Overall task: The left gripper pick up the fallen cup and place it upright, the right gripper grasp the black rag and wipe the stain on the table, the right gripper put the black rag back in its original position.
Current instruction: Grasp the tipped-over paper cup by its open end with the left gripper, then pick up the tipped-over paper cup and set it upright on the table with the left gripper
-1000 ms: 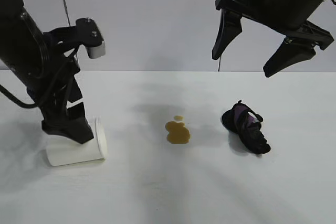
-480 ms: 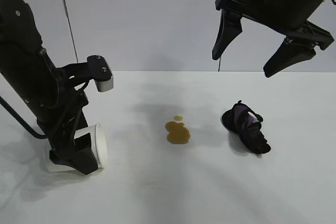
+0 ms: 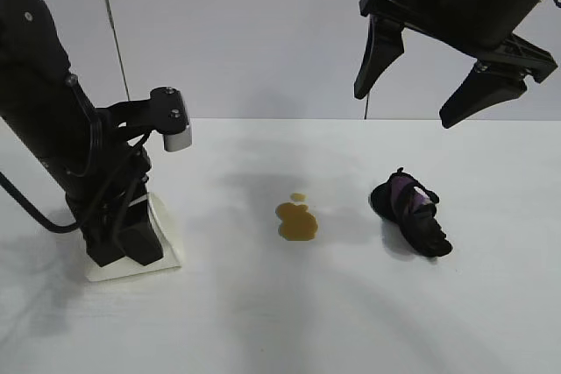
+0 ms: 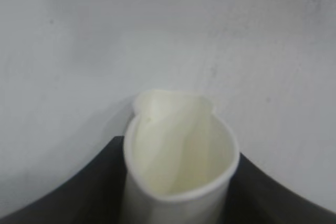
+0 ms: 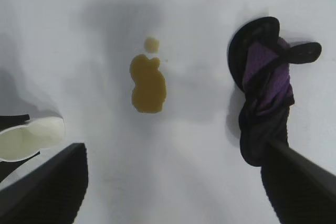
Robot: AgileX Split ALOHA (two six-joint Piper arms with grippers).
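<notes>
The white paper cup (image 3: 170,239) is lying tilted while my left gripper points down. My left gripper should swing up level and stand the cup upright (image 3: 147,269) before it opens.
The white paper cup (image 3: 168,238) is at the left of the table (image 3: 289,321), lying on its side. My left gripper (image 3: 127,247) is shut on the cup and hides most of it. In the left wrist view the cup's open mouth (image 4: 178,150) faces the camera between the two black fingers (image 4: 94,187). My right gripper (image 3: 405,107) hangs open high at the upper right, above the black rag (image 3: 412,214). The yellowish-brown stain (image 3: 296,219) lies in the middle. The right wrist view shows the stain (image 5: 148,82), the rag (image 5: 265,93) and the cup (image 5: 29,137).
A grey wall with vertical seams stands behind the table. A black cable loops off the left arm at the far left (image 3: 26,208). White tabletop lies between cup, stain and rag and along the front.
My left gripper came down over the lying cup and closed on it. The cup is still lying on its side, now squeezed. The right arm, rag and stain have not moved.
</notes>
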